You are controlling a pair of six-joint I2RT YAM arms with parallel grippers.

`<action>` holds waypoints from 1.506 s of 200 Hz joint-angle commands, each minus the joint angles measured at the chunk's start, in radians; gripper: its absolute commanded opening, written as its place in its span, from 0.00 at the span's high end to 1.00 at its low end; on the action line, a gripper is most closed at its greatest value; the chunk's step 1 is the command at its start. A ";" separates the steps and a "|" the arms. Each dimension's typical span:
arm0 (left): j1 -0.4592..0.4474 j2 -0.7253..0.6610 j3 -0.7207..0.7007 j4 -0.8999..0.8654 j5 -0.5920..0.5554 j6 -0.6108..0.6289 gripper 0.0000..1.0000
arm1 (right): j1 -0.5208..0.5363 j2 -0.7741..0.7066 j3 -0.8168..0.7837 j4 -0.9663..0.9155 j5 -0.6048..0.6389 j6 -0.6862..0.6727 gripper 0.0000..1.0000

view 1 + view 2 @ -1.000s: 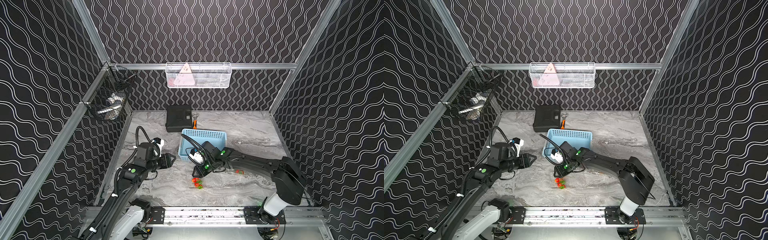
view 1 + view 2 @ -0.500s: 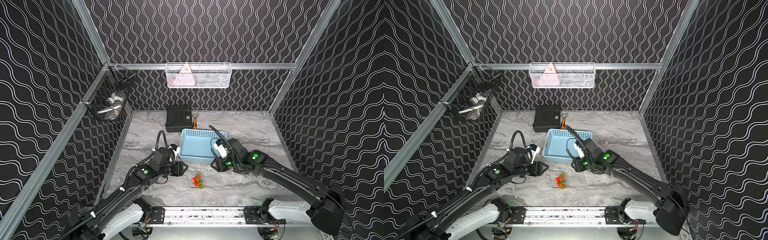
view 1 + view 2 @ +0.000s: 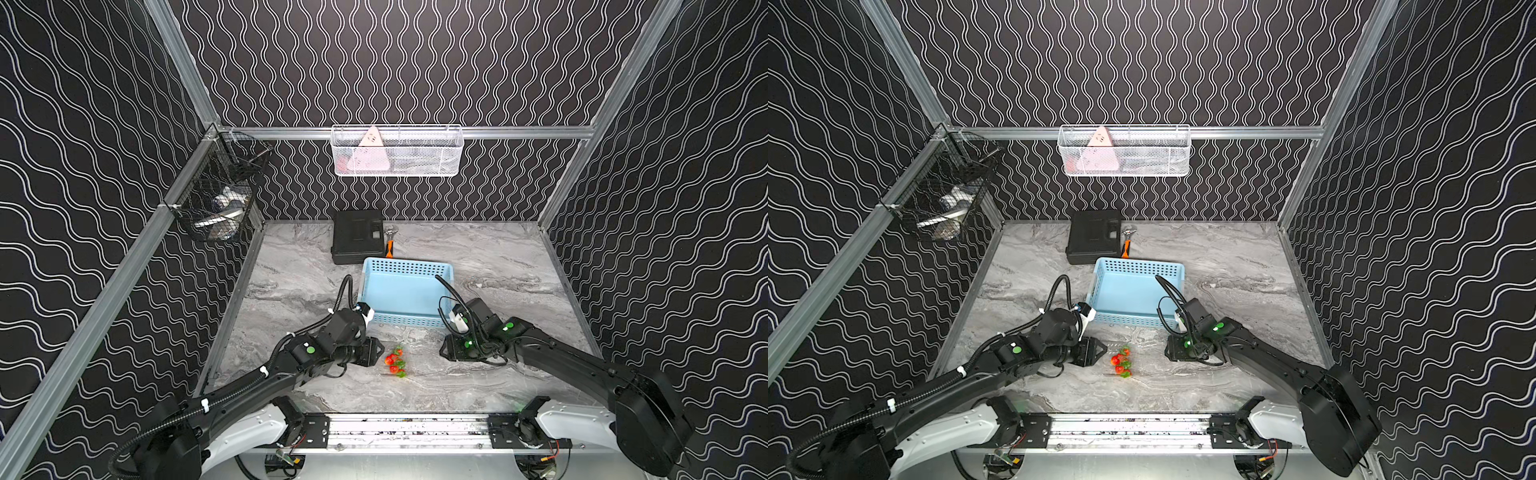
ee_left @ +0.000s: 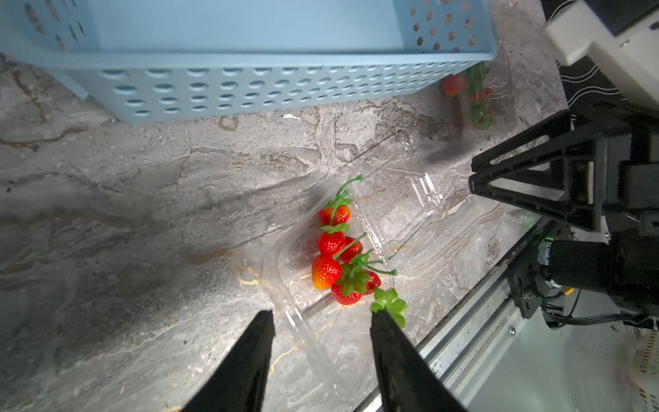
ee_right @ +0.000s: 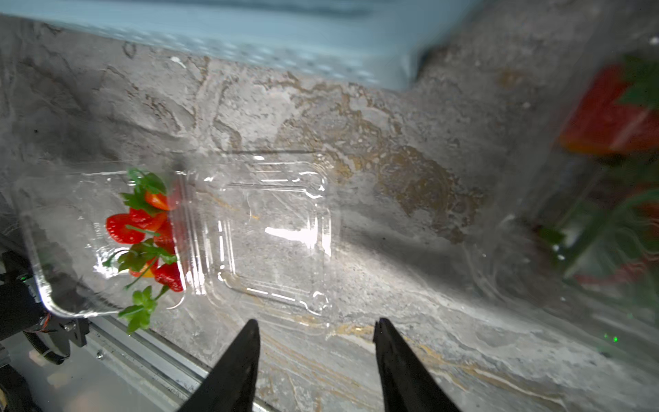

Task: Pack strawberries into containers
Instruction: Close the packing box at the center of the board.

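The container's empty half (image 5: 267, 233) is lying flat next to the filled half. My right gripper should swing the empty half up and fold it over the strawberries (image 5: 147, 237).
Several strawberries (image 3: 395, 363) (image 3: 1121, 363) lie in a cluster on the marble table, between my two grippers in both top views. In the wrist views this cluster (image 4: 338, 260) (image 5: 142, 235) sits in one half of an open clear container (image 5: 35, 249). Its empty other half (image 5: 274, 232) (image 4: 410, 199) lies flat. My left gripper (image 4: 321, 317) (image 3: 376, 351) is open, and the container's clear rim runs between its fingers. My right gripper (image 5: 315, 326) (image 3: 446, 353) is open just short of the empty half. A second container (image 5: 606, 178) (image 4: 470, 96), blurred, holds more strawberries.
A light blue perforated basket (image 3: 405, 291) stands empty just behind both grippers. A black case (image 3: 357, 241) and an orange-handled tool (image 3: 389, 249) lie at the back. Wire baskets hang on the back wall (image 3: 397, 151) and left wall (image 3: 216, 208). A metal rail (image 3: 407, 430) borders the front edge.
My left arm has swung in from the left up to the berries. My right arm has drawn back to the right, away from them, and its jaws have widened.
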 commanded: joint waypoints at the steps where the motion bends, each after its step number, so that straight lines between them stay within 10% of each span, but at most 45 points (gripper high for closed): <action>1: -0.001 0.026 -0.016 0.079 0.025 -0.026 0.50 | -0.011 0.029 -0.025 0.093 -0.054 0.029 0.46; 301: -0.001 0.213 -0.118 0.356 0.067 -0.047 0.52 | -0.006 0.026 0.110 0.203 -0.401 -0.021 0.47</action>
